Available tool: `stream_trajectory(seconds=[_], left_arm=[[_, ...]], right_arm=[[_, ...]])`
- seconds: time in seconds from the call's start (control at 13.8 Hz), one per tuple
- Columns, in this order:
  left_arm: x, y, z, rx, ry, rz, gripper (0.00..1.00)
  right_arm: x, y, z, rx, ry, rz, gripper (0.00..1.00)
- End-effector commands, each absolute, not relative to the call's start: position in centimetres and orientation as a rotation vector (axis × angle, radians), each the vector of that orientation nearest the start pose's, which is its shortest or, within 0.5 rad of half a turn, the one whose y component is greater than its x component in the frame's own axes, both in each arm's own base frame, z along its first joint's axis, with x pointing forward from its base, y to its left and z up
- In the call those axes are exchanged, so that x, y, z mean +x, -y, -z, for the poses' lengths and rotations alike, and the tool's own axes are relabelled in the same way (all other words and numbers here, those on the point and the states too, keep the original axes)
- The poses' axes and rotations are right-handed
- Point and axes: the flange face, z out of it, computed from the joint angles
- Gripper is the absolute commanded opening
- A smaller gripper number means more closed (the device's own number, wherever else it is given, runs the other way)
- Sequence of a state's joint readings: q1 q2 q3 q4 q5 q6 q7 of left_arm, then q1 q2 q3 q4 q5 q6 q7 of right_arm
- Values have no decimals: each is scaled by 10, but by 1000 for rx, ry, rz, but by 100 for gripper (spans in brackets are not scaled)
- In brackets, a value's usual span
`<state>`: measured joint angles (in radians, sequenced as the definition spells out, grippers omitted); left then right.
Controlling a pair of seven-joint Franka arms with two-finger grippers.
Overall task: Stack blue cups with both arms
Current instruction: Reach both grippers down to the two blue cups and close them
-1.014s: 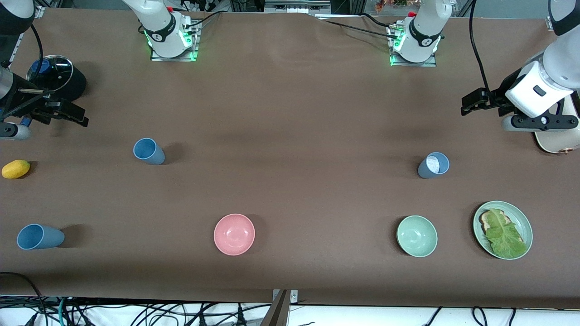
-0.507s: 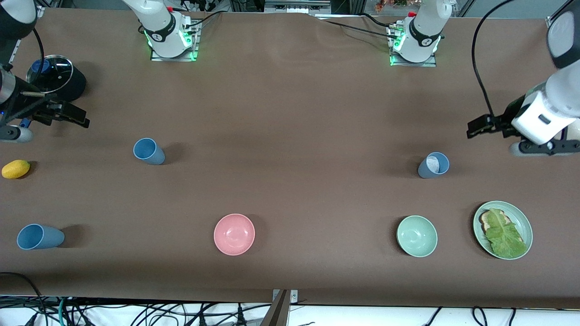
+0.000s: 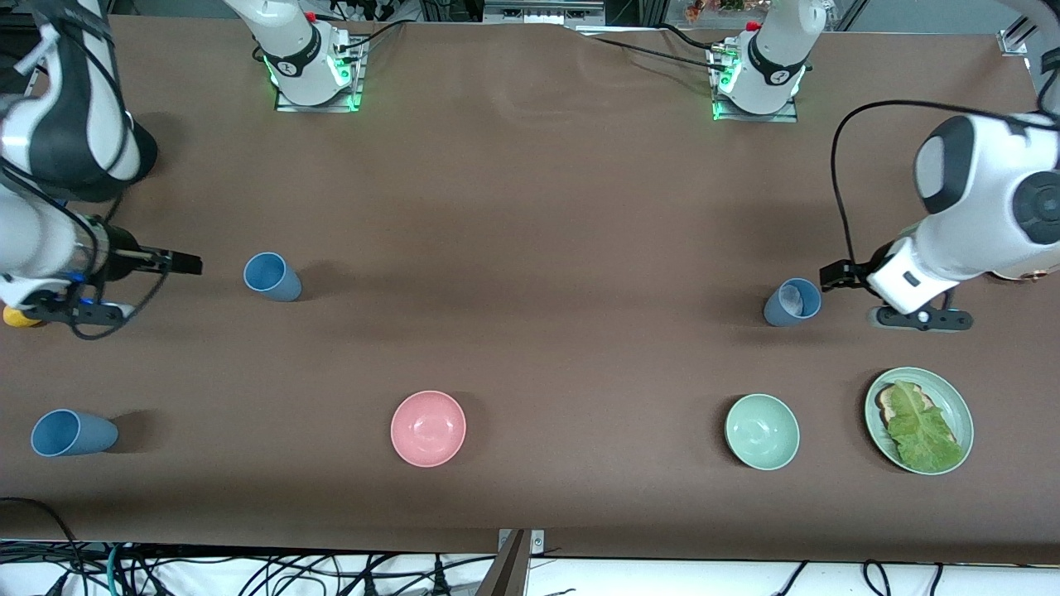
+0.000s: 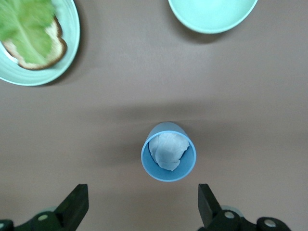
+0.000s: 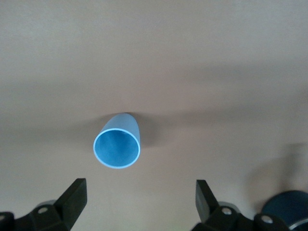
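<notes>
I expect the white thing (image 3: 792,300) to come along inside when I carry the cup, because the white thing sits crumpled below the grey-blue cup's rim (image 3: 818,297).
A sky-blue cup (image 3: 272,276) stands upright toward the right arm's end of the table. My right gripper (image 3: 178,262) hovers beside it, open and empty. In the right wrist view the cup (image 5: 117,147) sits just ahead of the spread right gripper (image 5: 139,204). A duller grey-blue cup (image 3: 792,302) with something white inside stands toward the left arm's end. My left gripper (image 3: 835,276) is open close beside it. The left wrist view shows that cup (image 4: 168,152) ahead of the open left gripper (image 4: 142,207). Another blue cup (image 3: 73,433) stands nearer the front camera.
A pink bowl (image 3: 428,428) and a pale-green bowl (image 3: 762,431) sit nearer the front camera. A green plate (image 3: 966,414) with bread and lettuce lies beside the green bowl. A yellow fruit (image 3: 12,317) peeks out under the right arm.
Both arms have come down lower over the table. The right gripper has come toward the sky-blue cup, the left gripper toward the grey-blue cup. The cups have not moved.
</notes>
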<state>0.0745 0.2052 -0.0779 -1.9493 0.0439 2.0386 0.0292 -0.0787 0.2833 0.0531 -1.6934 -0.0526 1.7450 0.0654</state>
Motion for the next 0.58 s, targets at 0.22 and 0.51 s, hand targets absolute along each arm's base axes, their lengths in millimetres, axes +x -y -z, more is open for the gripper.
stream_trajectory(seconds=[0.22,0.51], left_arm=[[550,-7,-289,-3054,-235,-26,92],[555,-13,-250,-3066,-284,-49,36]], right_arm=[[566,25,-335,-3177,-121,-230,100],[549,28,-294,-3174,-125,-194,100]])
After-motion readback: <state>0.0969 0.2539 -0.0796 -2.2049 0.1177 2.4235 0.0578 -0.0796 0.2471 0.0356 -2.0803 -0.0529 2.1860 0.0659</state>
